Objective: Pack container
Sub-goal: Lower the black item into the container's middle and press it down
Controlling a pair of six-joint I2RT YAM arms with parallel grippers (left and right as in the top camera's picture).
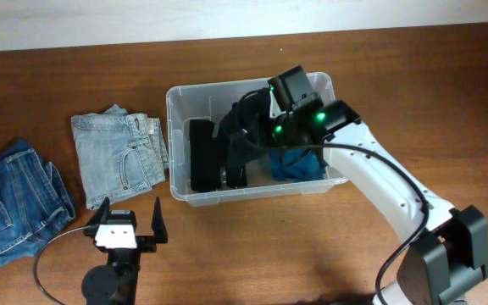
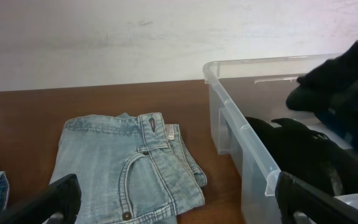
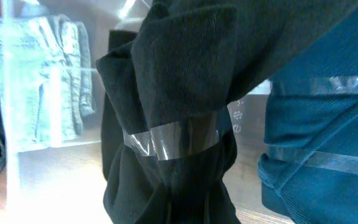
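The black garment in my right gripper (image 1: 246,134) is at a slant above the gap (image 1: 257,175) next to the teal garment, so I should lower the black garment, let go of it and press it down into the gap.
The clear plastic container (image 1: 174,144) stands mid-table, its rim (image 2: 229,112) at the right of the left wrist view. Inside it lie a folded black garment (image 1: 202,157) and a teal garment (image 1: 299,165). My right gripper (image 1: 248,131) hangs over the container's middle, shut on a black garment (image 3: 166,93) that bunches at the jaws and hides the fingers. The teal garment (image 3: 322,124) lies just right of it. My left gripper (image 1: 132,212) stands open near the table's front edge with nothing between its fingers, and folded light blue jeans (image 2: 129,168) lie beyond it.
Folded light blue jeans (image 1: 117,152) lie just left of the container. Darker blue jeans (image 1: 15,203) lie at the far left. The right arm's white link (image 1: 379,182) stretches from the front right corner over the container's right end.
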